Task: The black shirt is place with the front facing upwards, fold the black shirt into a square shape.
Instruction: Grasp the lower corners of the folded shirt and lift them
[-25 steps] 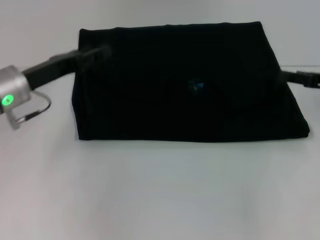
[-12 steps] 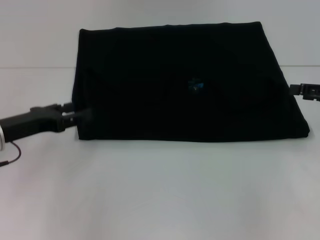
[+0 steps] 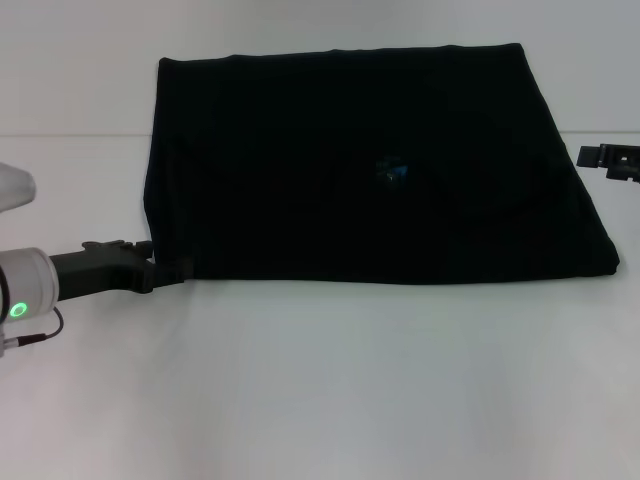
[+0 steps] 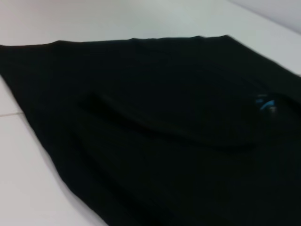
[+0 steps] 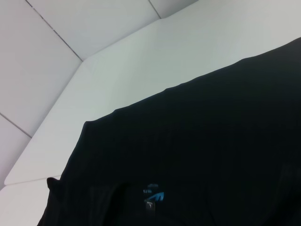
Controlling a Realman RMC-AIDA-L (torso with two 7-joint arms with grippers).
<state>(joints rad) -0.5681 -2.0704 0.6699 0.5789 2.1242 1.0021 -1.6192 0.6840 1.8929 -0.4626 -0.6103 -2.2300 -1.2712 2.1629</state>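
Note:
The black shirt's far edge (image 3: 340, 54) is lying past the seam. My left gripper and my right gripper should pull the shirt closer by its near corners (image 3: 606, 266) before they fold it.
The black shirt (image 3: 370, 170) lies flat on the white table (image 3: 350, 380), folded into a wide four-sided block, with a small blue neck label (image 3: 390, 171) near its middle. My left gripper (image 3: 170, 270) sits low at the shirt's near left corner, touching its edge. My right gripper (image 3: 600, 157) hovers just off the shirt's right edge, apart from the cloth. The left wrist view shows the shirt (image 4: 164, 117) with a soft ridge across it and the label (image 4: 265, 103). In the right wrist view the shirt (image 5: 211, 141) and the label (image 5: 153, 197) appear again.
Bare white tabletop stretches in front of the shirt and to both sides. A seam (image 3: 70, 135) runs across the table, passing under the shirt.
My left gripper has come down from the shirt's far left corner along its left side to the near left corner. My right gripper has drawn back to the right, off the shirt's edge.

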